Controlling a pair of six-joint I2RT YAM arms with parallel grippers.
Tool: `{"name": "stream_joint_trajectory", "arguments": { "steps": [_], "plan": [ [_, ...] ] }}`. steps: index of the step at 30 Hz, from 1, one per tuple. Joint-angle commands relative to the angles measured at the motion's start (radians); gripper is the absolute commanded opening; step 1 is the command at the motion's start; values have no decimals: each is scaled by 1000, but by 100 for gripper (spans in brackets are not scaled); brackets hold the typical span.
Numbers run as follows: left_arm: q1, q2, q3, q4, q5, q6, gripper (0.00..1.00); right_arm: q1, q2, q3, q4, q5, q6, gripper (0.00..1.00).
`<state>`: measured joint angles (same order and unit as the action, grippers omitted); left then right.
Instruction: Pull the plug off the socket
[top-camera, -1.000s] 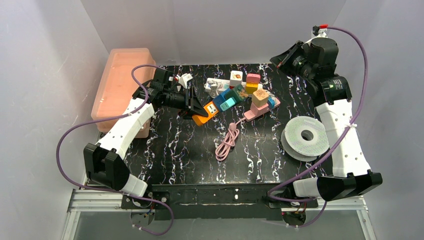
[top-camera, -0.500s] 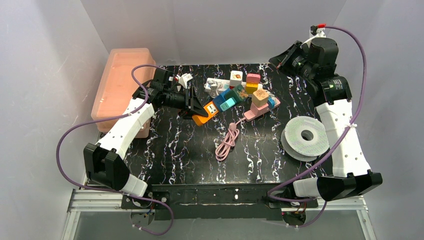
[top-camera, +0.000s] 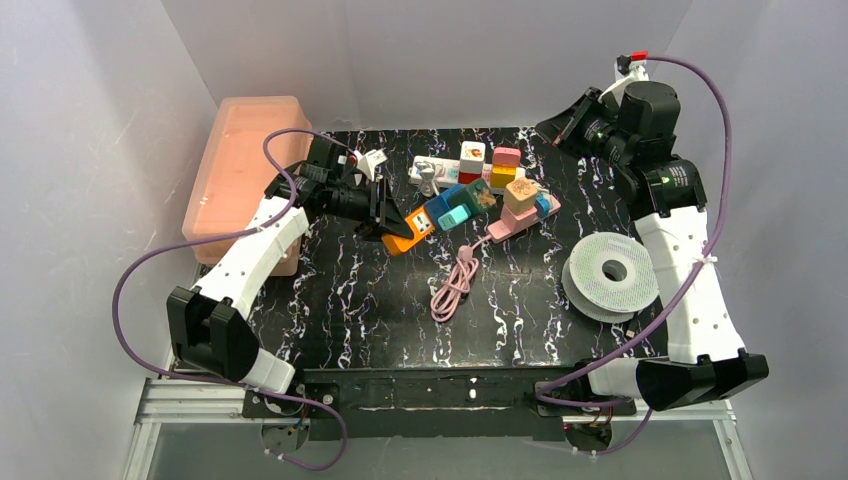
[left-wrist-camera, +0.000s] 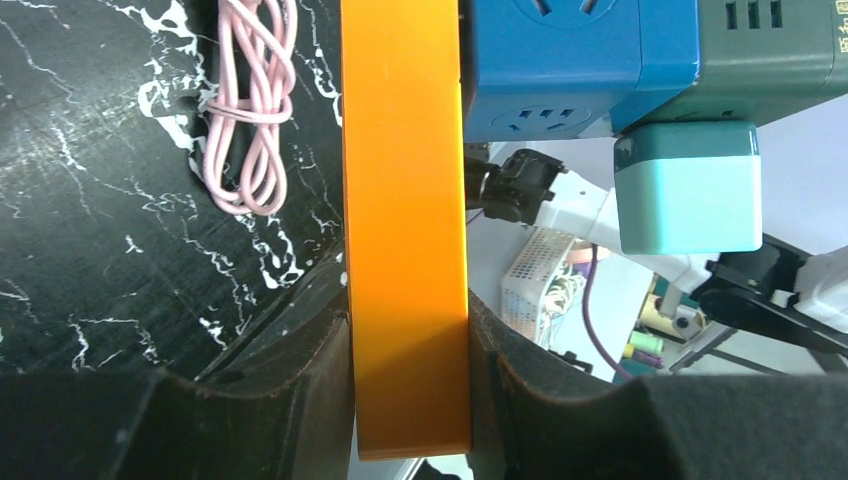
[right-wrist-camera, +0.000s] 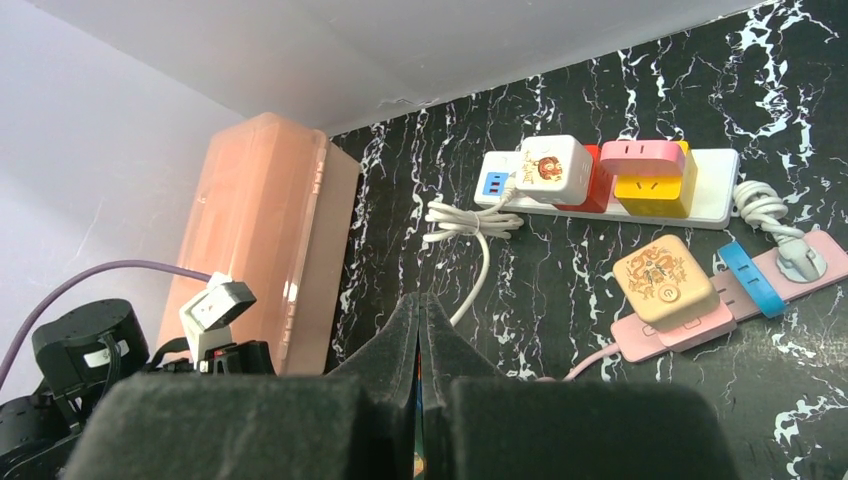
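My left gripper keeps lowering the orange socket there (top-camera: 396, 279), because the black table (top-camera: 392, 286) beside the coiled pink cable is open, and will let go once the socket rests flat.
My left gripper (top-camera: 392, 228) is shut on the near end of the orange socket (top-camera: 405, 236), which is held a little above the black table. The left wrist view shows the orange socket (left-wrist-camera: 405, 220) clamped between both pads. On its far end sits a blue cube plug (top-camera: 440, 209), with a light teal plug (top-camera: 458, 213) and a dark green block (top-camera: 479, 196) joined to it. The same blue plug (left-wrist-camera: 570, 60) and teal plug (left-wrist-camera: 685, 185) show beside the strip. My right gripper (top-camera: 553, 124) hangs shut and empty, raised at the back right, far from the socket.
A long white strip (top-camera: 440, 166) with cube plugs lies at the back. A pink strip (top-camera: 520, 218) lies to the right of the socket, and a coiled pink cable (top-camera: 455, 285) in front of it. A white spool (top-camera: 612, 272) sits right, a translucent orange bin (top-camera: 245, 170) left.
The socket has turned slightly in my left gripper, its plug end swinging a little toward the near side. The right gripper has shifted slightly toward the near side and to the left.
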<state>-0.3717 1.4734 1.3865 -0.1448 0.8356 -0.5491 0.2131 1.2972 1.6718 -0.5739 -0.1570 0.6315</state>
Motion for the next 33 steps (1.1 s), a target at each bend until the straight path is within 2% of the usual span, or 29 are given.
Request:
{"name": "stream_joint_trajectory", "arguments": {
  "steps": [1, 19, 24, 29, 33],
  "plan": [
    [-1, -103, -1, -56, 117, 121, 0, -3, -38, -4, 35, -18, -28, 1],
    [-2, -98, -9, -78, 83, 195, 0, -4, -61, -48, 71, -19, -29, 1],
    [-10, -105, -68, -126, 41, 336, 0, -4, -59, -40, 65, -21, -44, 1],
    [-11, -79, -116, -153, 22, 413, 0, -4, -68, -46, 68, -26, -65, 1],
    [-28, -68, -168, -140, -115, 538, 0, -4, -69, -59, 68, -26, -60, 1]
  ]
}}
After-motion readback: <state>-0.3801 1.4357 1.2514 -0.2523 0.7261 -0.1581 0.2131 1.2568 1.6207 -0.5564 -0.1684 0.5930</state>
